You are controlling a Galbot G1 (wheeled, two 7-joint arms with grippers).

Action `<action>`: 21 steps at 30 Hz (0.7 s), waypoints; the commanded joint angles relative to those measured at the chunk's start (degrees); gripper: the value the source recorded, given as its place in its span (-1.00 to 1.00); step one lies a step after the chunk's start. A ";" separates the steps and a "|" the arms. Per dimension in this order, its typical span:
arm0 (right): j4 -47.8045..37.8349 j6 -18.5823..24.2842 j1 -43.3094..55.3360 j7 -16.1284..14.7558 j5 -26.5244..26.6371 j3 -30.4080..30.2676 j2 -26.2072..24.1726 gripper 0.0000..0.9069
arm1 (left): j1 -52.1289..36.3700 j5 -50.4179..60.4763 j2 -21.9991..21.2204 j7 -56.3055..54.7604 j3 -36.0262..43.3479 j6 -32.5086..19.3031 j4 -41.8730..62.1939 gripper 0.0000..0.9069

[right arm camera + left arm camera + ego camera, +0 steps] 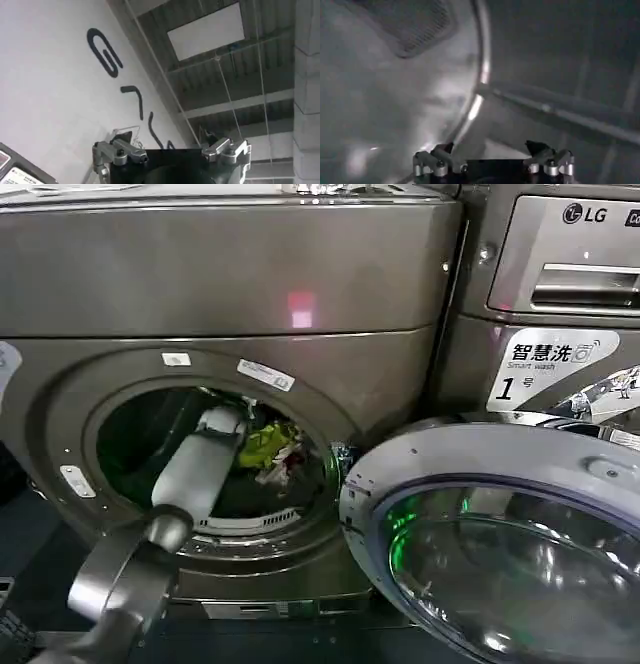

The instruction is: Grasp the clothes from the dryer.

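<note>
The clothes [262,445] will spread open and hang down limp when I lift them, because the white and red bits [284,465] are crumpled in loose folds.
The dryer [250,284] is the big grey-bronze machine with a pink light, and its round door [500,534] is swung open to the right. Inside the drum lie the clothes [270,446], a yellow-green piece with white and red bits. My left arm [195,469] reaches through the porthole and ends just left of the heap. In the left wrist view my left gripper [490,146] is open inside the drum, with a pale piece of cloth between its fingers, facing the drum wall and a rib [560,111]. My right gripper [167,136] is open and empty, raised toward a white wall and the ceiling.
The open door's glass blocks the space at the lower right of the porthole. An LG-marked machine [560,244] with a drawer panel stands to the right. The porthole rim [330,434] rings the opening closely around my arm.
</note>
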 commanded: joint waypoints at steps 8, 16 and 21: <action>-0.12 0.15 0.06 -0.04 -0.12 -0.27 -0.09 1.00 | -3.14 21.61 0.85 13.98 10.45 -6.24 3.04 1.00; -0.03 0.31 0.47 -0.15 -0.46 -0.85 0.24 1.00 | -3.14 25.54 0.08 14.01 11.90 -5.43 4.90 1.00; -0.11 0.38 0.70 -0.20 -0.81 -1.25 0.21 1.00 | -2.39 25.87 -0.36 13.74 12.00 -5.74 6.10 1.00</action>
